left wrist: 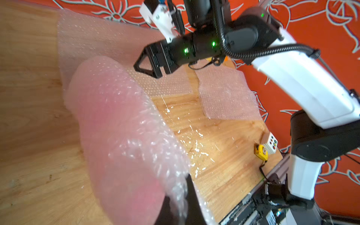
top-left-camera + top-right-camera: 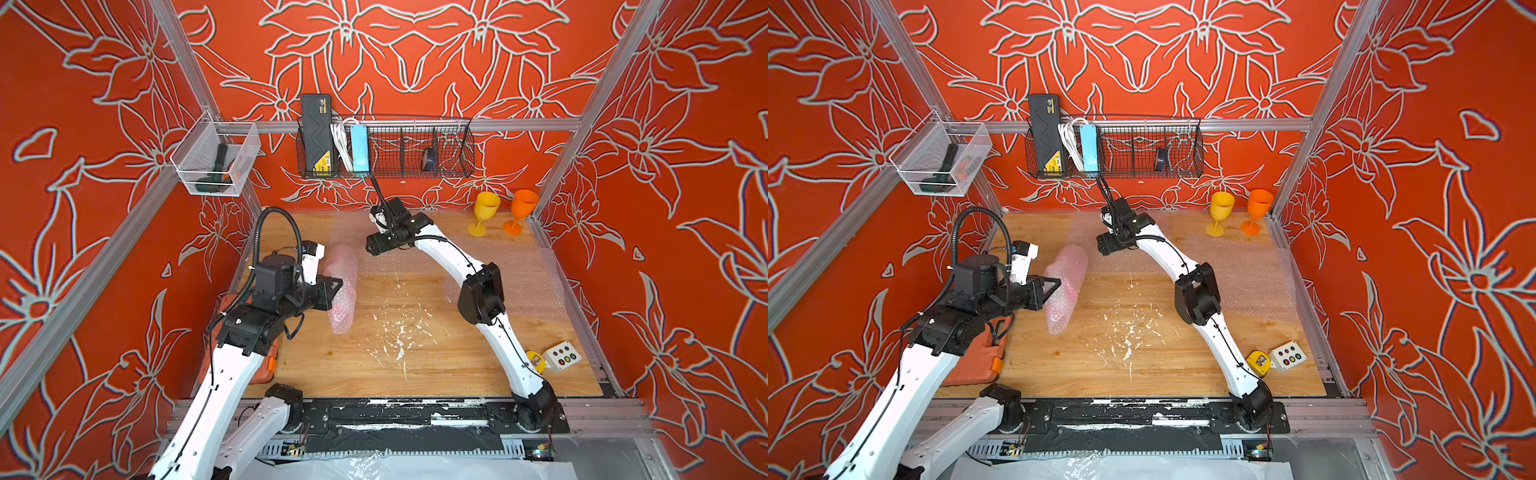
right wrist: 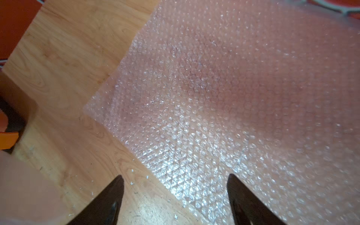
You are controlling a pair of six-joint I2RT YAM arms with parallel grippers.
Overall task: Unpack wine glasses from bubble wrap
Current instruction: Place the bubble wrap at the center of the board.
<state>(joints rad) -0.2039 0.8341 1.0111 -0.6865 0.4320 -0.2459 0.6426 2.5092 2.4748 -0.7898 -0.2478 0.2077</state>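
Note:
The tube's side fold [image 2: 1064, 296] is in my left gripper's fingers and the flecked middle wood is clear, so my left gripper should keep going to that open spot [image 2: 1120, 328] and let go there.
A rolled tube of bubble wrap [image 2: 341, 286] [image 2: 1065, 286] hangs in my left gripper above the table, left of the table's middle. A pink wine glass [image 1: 116, 116] shows only as blurred colour inside it. My left gripper [image 2: 336, 287] [image 1: 180, 191] is shut on a fold of this wrap at the tube's side. My right gripper [image 2: 371, 246] [image 3: 175, 177] hangs open and empty over the edge of a flat bubble wrap sheet [image 3: 214, 97] [image 2: 353, 228] near the back. A second flat sheet [image 2: 528, 282] lies at the right. The yellow wine glass [image 2: 484, 210] and the orange wine glass [image 2: 521, 208] stand upright, unwrapped, in the back right corner.
An orange case [image 2: 976, 357] lies at the front left under my left arm. A button box [image 2: 563, 355] and a yellow tape measure [image 2: 536, 361] sit at the front right. White flecks [image 2: 399, 328] litter the wooden table. A wire basket [image 2: 415, 149] hangs on the back wall.

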